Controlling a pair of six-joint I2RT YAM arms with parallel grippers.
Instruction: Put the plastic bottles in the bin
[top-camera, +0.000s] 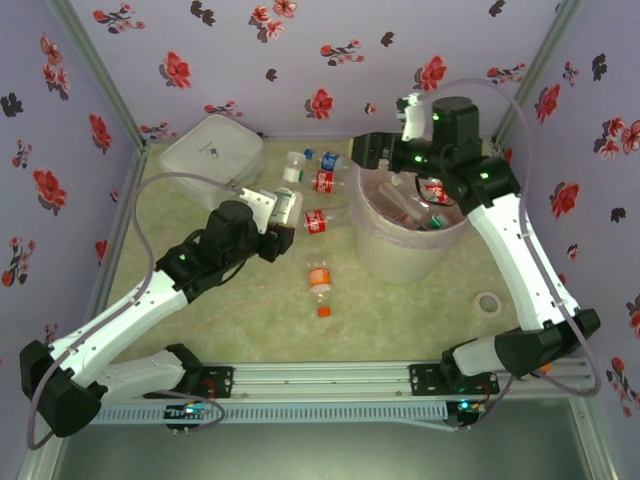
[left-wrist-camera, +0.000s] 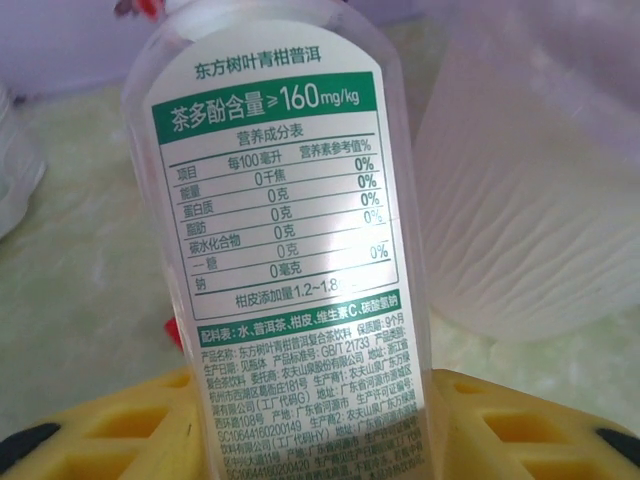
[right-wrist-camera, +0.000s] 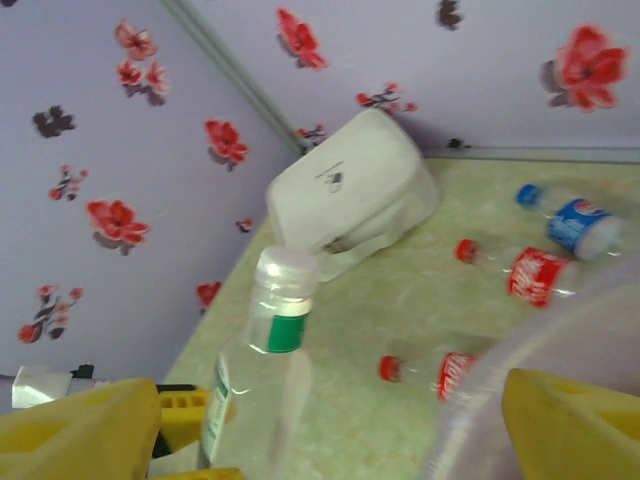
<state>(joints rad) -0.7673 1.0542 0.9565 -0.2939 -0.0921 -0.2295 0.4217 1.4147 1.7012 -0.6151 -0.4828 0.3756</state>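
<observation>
My left gripper has the white-capped bottle (top-camera: 292, 172) short of the bin. Next, my right gripper takes that bottle from it, so that my left gripper is free for the blue-capped bottle (top-camera: 329, 160).
My left gripper (top-camera: 278, 222) (left-wrist-camera: 320, 432) is shut on a clear plastic bottle (top-camera: 288, 205) (left-wrist-camera: 275, 200) with a green-and-white label and a white cap, held left of the bin (top-camera: 405, 245). That same bottle (right-wrist-camera: 262, 375) shows in the right wrist view. My right gripper (top-camera: 368, 152) (right-wrist-camera: 325, 440) hangs open over the bin's far left rim (right-wrist-camera: 520, 345), holding nothing. Several bottles (top-camera: 428, 200) lie inside the bin. On the table lie a blue-capped bottle (top-camera: 303, 160) (right-wrist-camera: 575, 222), two red-labelled ones (top-camera: 324, 181) (top-camera: 316, 222) (right-wrist-camera: 528, 273) (right-wrist-camera: 440, 374), and an orange-labelled one (top-camera: 319, 279).
A white rounded case (top-camera: 210, 148) (right-wrist-camera: 350, 190) stands at the back left corner. An orange cap (top-camera: 324, 311) sits on the orange-labelled bottle. A roll of tape (top-camera: 488, 303) lies right of the bin. Flowered walls close in the table on three sides.
</observation>
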